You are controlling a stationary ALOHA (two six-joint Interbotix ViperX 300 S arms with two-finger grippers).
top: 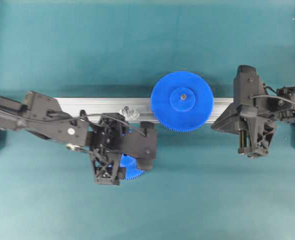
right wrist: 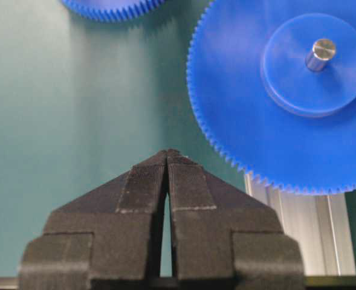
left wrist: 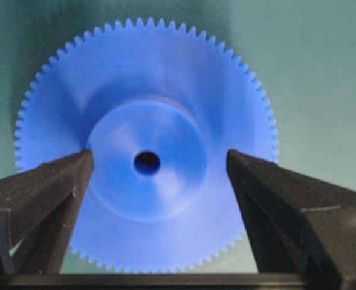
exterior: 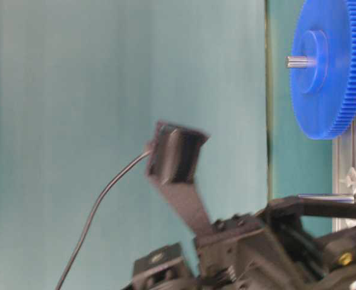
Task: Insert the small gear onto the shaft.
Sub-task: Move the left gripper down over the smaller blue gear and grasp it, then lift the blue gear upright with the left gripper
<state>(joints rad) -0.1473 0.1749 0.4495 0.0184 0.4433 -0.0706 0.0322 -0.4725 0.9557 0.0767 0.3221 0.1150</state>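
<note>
I expect the small gear (top: 132, 169) to touch the larger gear's toothed edge (top: 152, 103) when I lower it onto the shaft, because the shaft stands close to that edge.
The small gear (left wrist: 146, 121) lies flat on the teal mat, its hub and centre hole facing up. My left gripper (left wrist: 158, 160) hangs right over it, open, one finger on each side of the hub; a gap shows at the right finger. From overhead the left gripper (top: 129, 157) covers most of the small gear (top: 133, 171). The shaft (top: 128, 112) stands on the rail just beyond, on its clear plastic base. My right gripper (right wrist: 167, 154) is shut on nothing, low over the mat beside the larger gear (right wrist: 274, 109).
The larger blue gear (top: 182, 101) sits on its own pin on the long aluminium rail (top: 82, 106), right of the shaft. The right gripper (top: 215, 126) hovers near the rail's right end. Black frame posts stand at the left and right edges.
</note>
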